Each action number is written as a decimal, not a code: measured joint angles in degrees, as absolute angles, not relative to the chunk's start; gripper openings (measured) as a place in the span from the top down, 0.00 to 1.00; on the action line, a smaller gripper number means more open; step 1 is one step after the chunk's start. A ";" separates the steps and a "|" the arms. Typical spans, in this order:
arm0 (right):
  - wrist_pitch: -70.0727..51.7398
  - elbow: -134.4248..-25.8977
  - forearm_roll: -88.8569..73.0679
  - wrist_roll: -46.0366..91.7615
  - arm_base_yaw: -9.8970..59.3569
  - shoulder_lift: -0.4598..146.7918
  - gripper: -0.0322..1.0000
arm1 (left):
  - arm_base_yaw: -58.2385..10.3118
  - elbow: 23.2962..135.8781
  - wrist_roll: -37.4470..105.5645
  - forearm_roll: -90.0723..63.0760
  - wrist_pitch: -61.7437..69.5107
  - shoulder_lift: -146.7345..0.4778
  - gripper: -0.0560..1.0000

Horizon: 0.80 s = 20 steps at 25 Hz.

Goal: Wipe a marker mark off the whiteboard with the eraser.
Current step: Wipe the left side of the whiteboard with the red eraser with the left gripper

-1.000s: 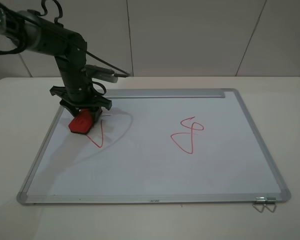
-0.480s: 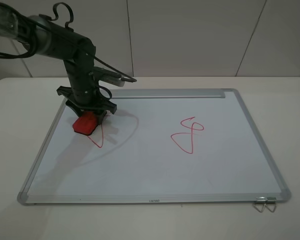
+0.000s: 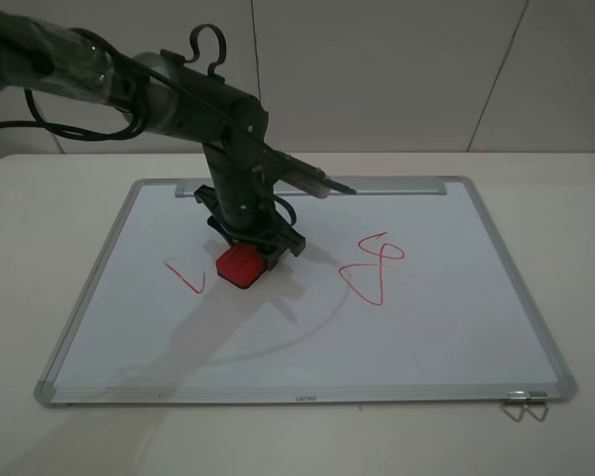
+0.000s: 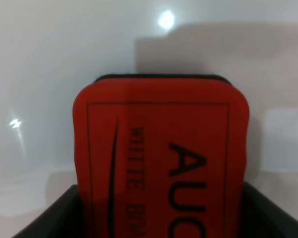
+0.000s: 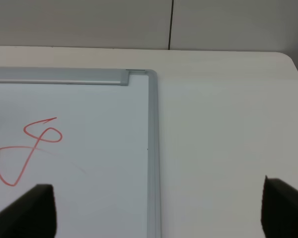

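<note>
I can see a red V-shaped piece of the mark (image 3: 185, 279) lying beside the eraser, so next I turn my left gripper back and wipe the eraser over that piece (image 3: 198, 290).
The whiteboard (image 3: 426, 327) lies flat on the table. My left gripper (image 3: 248, 251) is shut on the red eraser (image 3: 239, 266) and presses it on the board, left of centre. The left wrist view shows the eraser (image 4: 161, 158) with black lettering held between dark fingers (image 4: 52, 220), with the white board surface (image 4: 64, 49) beyond. A short red V-shaped piece of the marker mark (image 3: 185, 275) lies just left of the eraser. In the right wrist view my right gripper (image 5: 159, 208) is open on the near side, well away from the board's far right corner; it does not show in the exterior view.
A red looped figure-8 scribble (image 3: 374, 270) sits right of centre on the board, also in the right wrist view (image 5: 27, 148). The grey tray strip (image 3: 377, 185) runs along the far edge. A metal binder clip (image 3: 524, 405) hangs at the near right corner.
My left gripper slid the eraser to the right across the marker mark. Most of the mark is gone, and only a short V on its left side stays.
</note>
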State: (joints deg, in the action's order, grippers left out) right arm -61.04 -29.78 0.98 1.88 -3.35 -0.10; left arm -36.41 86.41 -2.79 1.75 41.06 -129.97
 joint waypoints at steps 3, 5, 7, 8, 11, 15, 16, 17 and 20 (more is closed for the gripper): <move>-61.04 -29.78 0.98 1.88 -3.35 -0.10 0.28 | -36.92 86.47 -2.71 1.23 40.99 -130.03 0.40; -61.04 -29.78 0.98 1.88 -3.35 -0.10 0.28 | -36.92 86.47 -2.93 1.42 41.03 -130.03 0.40; -61.04 -29.78 0.98 1.88 -3.35 -0.10 0.28 | -36.92 86.42 -3.95 1.93 41.03 -129.66 0.40; -61.04 -29.78 0.98 1.88 -3.35 -0.10 0.28 | -36.86 86.28 -4.79 2.18 41.03 -129.36 0.40; -61.04 -29.78 0.98 1.88 -3.35 -0.10 0.28 | -36.15 84.57 -6.79 2.83 39.83 -127.95 0.40; -61.04 -29.78 0.98 1.88 -3.35 -0.10 0.28 | -33.08 78.40 -7.84 4.36 39.46 -124.24 0.40; -61.04 -29.78 0.98 1.88 -3.35 -0.10 0.28 | -31.75 76.63 -7.92 4.71 39.31 -123.42 0.40; -61.04 -29.78 0.98 1.88 -3.35 -0.10 0.28 | -30.33 74.93 -7.97 5.20 39.10 -122.51 0.40; -61.04 -29.78 0.98 1.88 -3.35 -0.10 0.28 | -26.08 70.96 -7.96 6.28 38.64 -120.44 0.40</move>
State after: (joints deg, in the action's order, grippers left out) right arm -61.04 -29.78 0.98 1.88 -3.35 -0.10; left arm -26.08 70.96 -7.96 6.28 38.64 -120.44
